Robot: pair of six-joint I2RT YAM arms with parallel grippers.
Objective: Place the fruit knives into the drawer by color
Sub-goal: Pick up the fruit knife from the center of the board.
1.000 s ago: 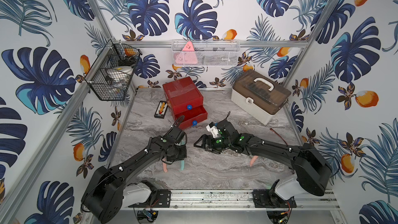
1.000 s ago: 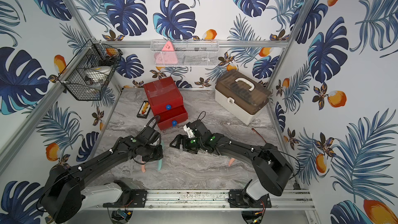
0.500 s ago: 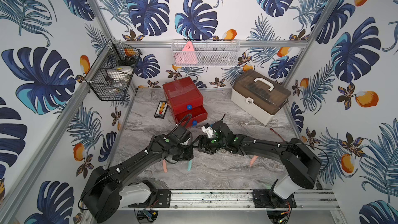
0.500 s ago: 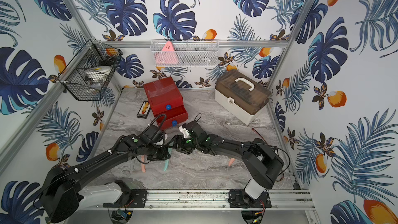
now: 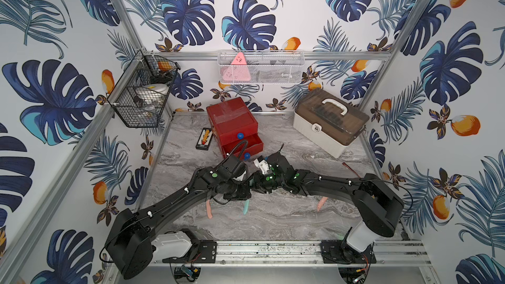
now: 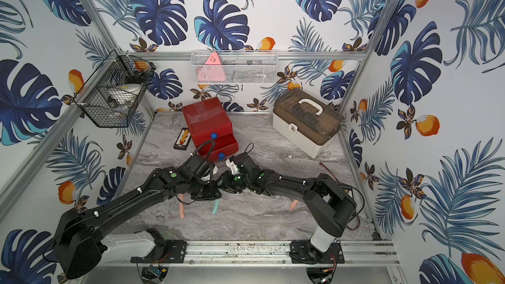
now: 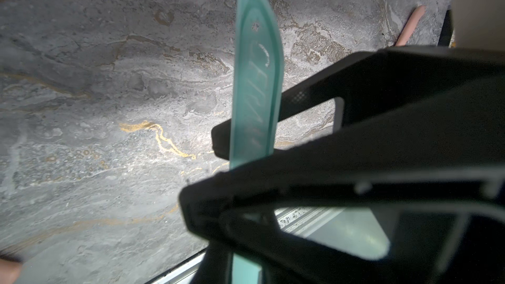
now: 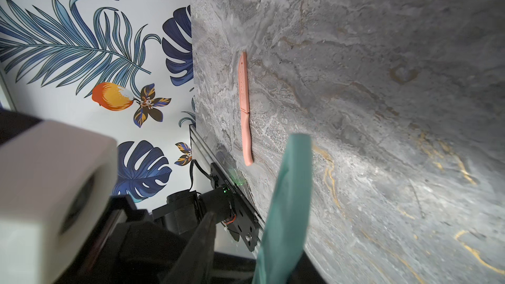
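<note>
The teal knife (image 5: 246, 207) stands in both of the robot's grippers, so the right gripper should close on it and the left gripper should back away before the knife goes into the drawer (image 5: 253, 145).
The red drawer (image 5: 232, 121) (image 6: 207, 118) stands at the back with its bottom drawer (image 5: 243, 144) pulled out. My left gripper (image 5: 240, 195) (image 7: 244, 266) is shut on a teal knife (image 5: 245, 206) (image 6: 215, 207) (image 7: 254, 77), held just above the table. My right gripper (image 5: 255, 187) (image 8: 246, 241) meets it from the right. Its jaws stand on either side of the same teal knife (image 8: 287, 209), with a gap still showing beside one finger (image 8: 202, 236). Two pink knives (image 5: 209, 209) (image 5: 322, 203) (image 8: 244, 105) lie flat on the marble.
A beige case (image 5: 330, 124) with a brown lid sits at the back right. A small black bead toy (image 5: 204, 138) lies left of the chest. Wire baskets (image 5: 142, 96) (image 5: 261, 68) hang on the walls. A red cable (image 5: 352, 169) lies near the right wall.
My right gripper has moved left to the left gripper and narrowed its jaws around the teal knife. The left gripper shifted right with the knife still in it.
</note>
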